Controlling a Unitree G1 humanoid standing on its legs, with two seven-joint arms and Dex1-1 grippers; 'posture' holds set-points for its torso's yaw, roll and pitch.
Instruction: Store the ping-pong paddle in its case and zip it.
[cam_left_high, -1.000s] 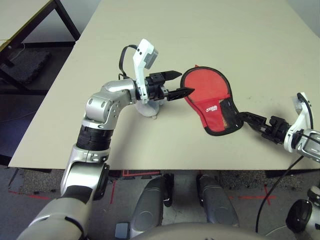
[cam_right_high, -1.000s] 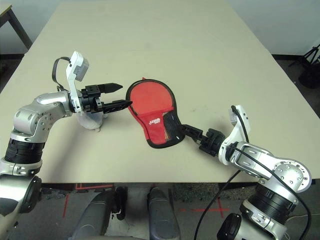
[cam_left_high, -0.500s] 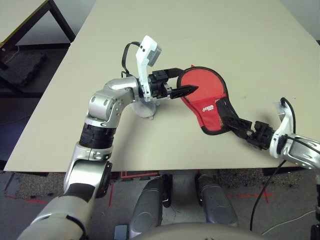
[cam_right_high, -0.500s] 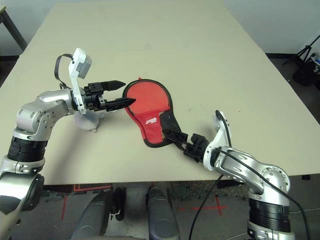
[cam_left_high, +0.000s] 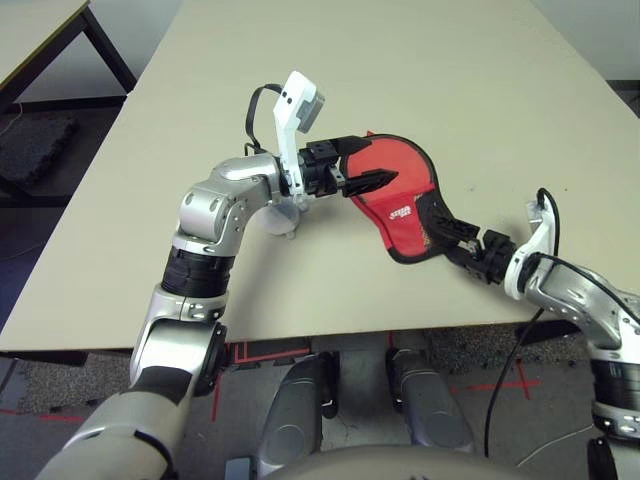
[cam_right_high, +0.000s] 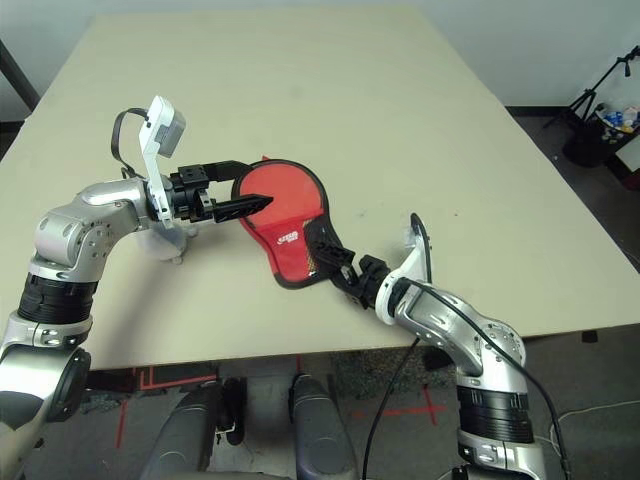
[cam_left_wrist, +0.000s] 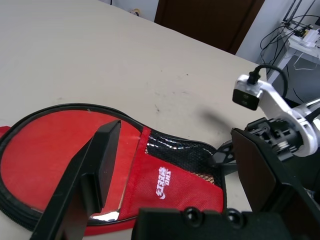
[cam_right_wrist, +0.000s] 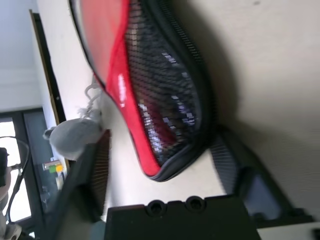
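I expect the pale grey plush toy to drag the zip around the round end when I pull, because the toy is fastened to the zip at the case's black edge (cam_left_high: 362, 212).
The red fabric case (cam_left_high: 412, 180) lies flat on the table, its round end toward my left arm and its black mesh narrow end (cam_right_wrist: 165, 100) toward my right. The ping-pong paddle is hidden. My left gripper (cam_left_high: 370, 162) hovers open over the round end, one finger (cam_left_wrist: 95, 165) above the red cloth. My right gripper (cam_right_high: 335, 262) is at the narrow end. Its fingers (cam_right_wrist: 95, 165) stand either side of that end with a gap still on one side, so it is open.
A pale grey plush toy sits on the table under my left wrist. The table's near edge (cam_left_high: 300, 335) runs just behind my right gripper. Another table (cam_left_high: 30, 25) stands off to the left, and a tripod (cam_right_high: 590, 100) to the right.
The camera has shifted. My right arm has reached in from beside the case, so its fingers now straddle the narrow end and stand closer together. The left gripper stays open over the round end.
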